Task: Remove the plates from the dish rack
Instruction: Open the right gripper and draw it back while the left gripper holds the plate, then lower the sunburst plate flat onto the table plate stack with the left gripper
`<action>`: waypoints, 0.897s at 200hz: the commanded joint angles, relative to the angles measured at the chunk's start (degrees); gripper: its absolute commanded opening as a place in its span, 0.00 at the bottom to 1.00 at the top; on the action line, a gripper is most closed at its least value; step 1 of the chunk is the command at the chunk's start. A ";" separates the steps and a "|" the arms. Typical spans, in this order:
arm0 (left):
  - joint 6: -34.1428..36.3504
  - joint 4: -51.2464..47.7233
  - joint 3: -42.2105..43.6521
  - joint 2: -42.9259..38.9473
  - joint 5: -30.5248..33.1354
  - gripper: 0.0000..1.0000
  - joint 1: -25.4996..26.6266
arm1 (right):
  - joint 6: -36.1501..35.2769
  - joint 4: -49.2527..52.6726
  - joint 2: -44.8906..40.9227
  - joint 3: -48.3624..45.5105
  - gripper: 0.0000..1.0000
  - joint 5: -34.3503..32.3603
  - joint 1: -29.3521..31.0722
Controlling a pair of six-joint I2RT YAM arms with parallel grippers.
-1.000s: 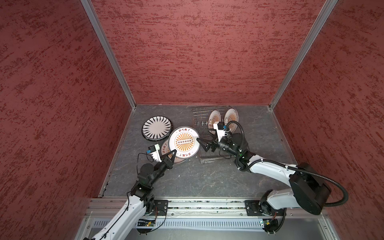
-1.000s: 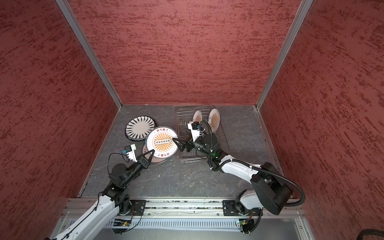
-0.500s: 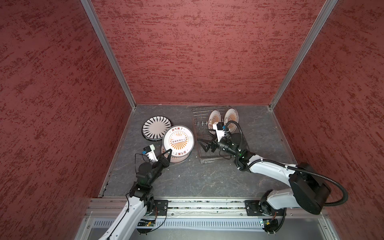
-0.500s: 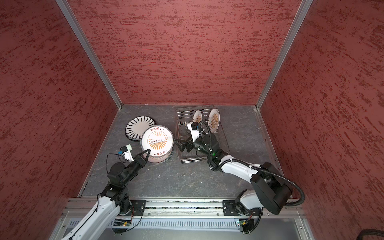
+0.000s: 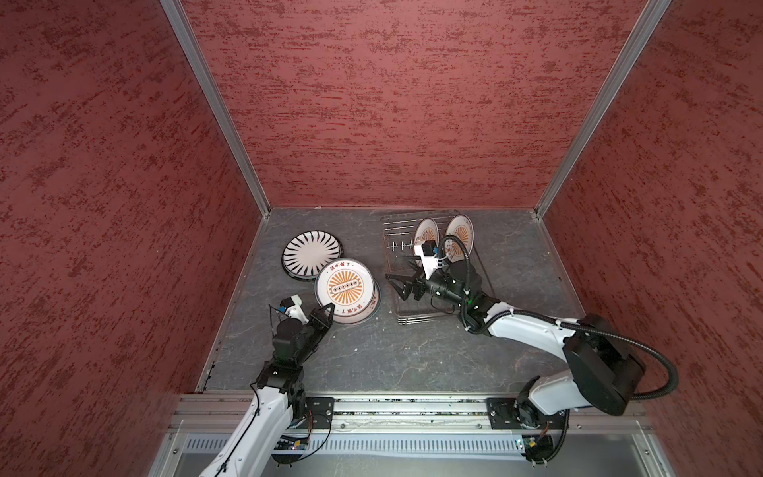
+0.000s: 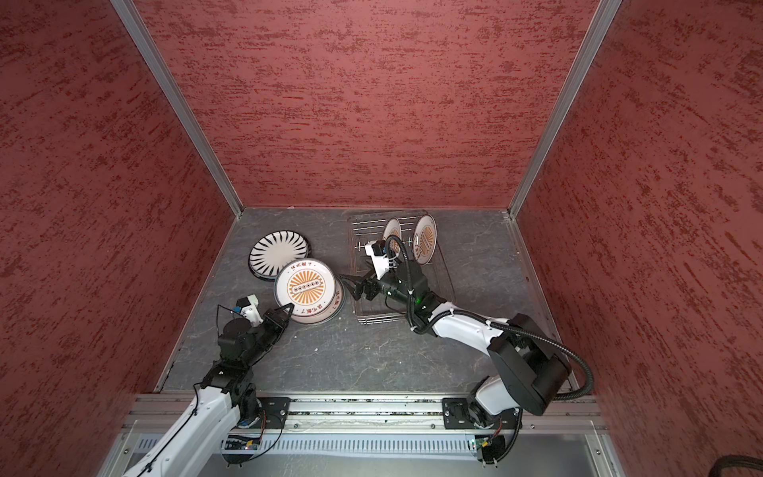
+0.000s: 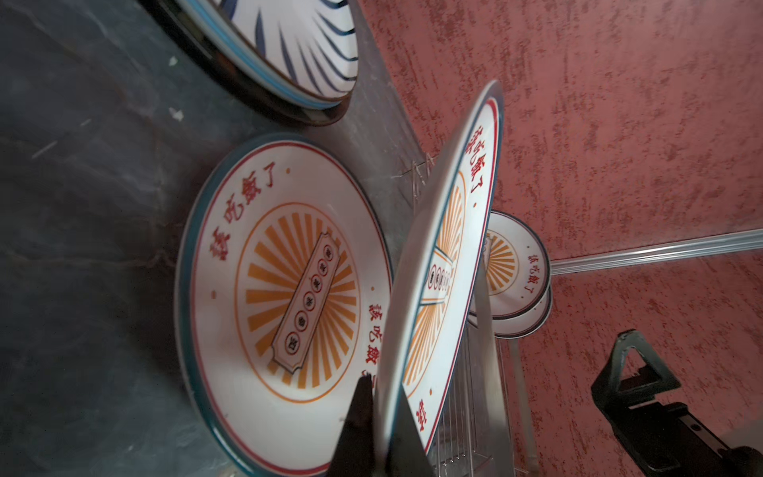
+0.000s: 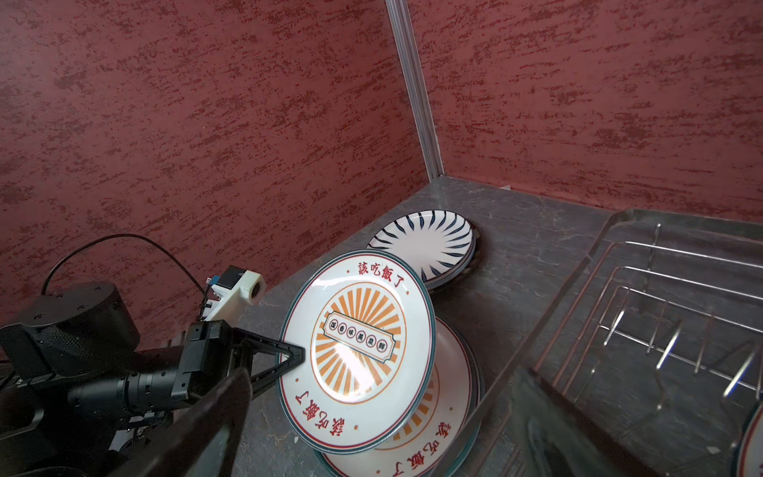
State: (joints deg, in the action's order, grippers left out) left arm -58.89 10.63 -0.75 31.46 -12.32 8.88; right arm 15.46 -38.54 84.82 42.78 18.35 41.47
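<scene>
The sunburst plate (image 5: 344, 286) hangs at a tilt and off-centre above the matching plate, so the robot's left gripper should bring it down, open, and steer the sunburst plate's rim level onto the pile (image 5: 366, 312).
My left gripper (image 5: 328, 309) (image 6: 289, 309) (image 7: 382, 413) is shut on the rim of a white plate with an orange sunburst (image 5: 346, 287) (image 6: 305, 287) (image 7: 446, 247) (image 8: 359, 351). It holds the plate tilted just above a matching plate (image 7: 285, 289) (image 8: 433, 446) lying flat on the table. My right gripper (image 5: 398, 285) (image 6: 355, 287) (image 8: 382, 373) stands open and empty over the near left part of the silver wire dish rack (image 5: 413, 318) (image 6: 371, 320) (image 8: 619, 289). Two more sunburst plates (image 5: 425, 235) (image 5: 459, 237) (image 6: 425, 239) (image 7: 516, 268) stand upright at the rack's far end.
A black radial-stripe plate (image 5: 311, 252) (image 6: 278, 252) (image 8: 425, 243) lies flat behind the sunburst pile, on top of another dish. Red walls close in the grey table on three sides. A metal rail (image 5: 392, 406) runs along the front.
My left gripper has carried the sunburst plate left and nearer, away from the right gripper and over the flat plate. The right gripper has stayed open and hardly moved.
</scene>
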 commanded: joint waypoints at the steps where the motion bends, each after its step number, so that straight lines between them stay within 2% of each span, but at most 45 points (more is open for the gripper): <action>1: -2.00 2.47 -2.85 2.98 -1.68 0.00 -0.45 | -2.20 1.96 0.99 2.59 0.99 -1.91 1.08; 71: -2.96 3.96 -6.22 15.19 -1.41 0.00 -0.42 | -5.44 6.28 3.68 5.99 0.99 -4.63 3.59; 131: -3.54 4.48 -8.41 21.50 -2.36 0.00 -0.26 | -6.12 6.97 4.09 6.16 0.99 -6.72 4.04; 158: -4.49 3.27 -8.74 22.19 -1.60 0.05 -0.17 | -6.50 7.07 4.14 6.20 0.99 -7.54 4.14; 179: -5.00 2.52 -8.86 22.06 -0.98 0.15 -0.18 | -6.50 7.08 4.22 6.28 0.99 -7.69 4.14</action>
State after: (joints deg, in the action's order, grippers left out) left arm -63.09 11.55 -7.94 53.74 -13.85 8.84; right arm 10.37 -31.35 88.47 47.20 12.21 45.28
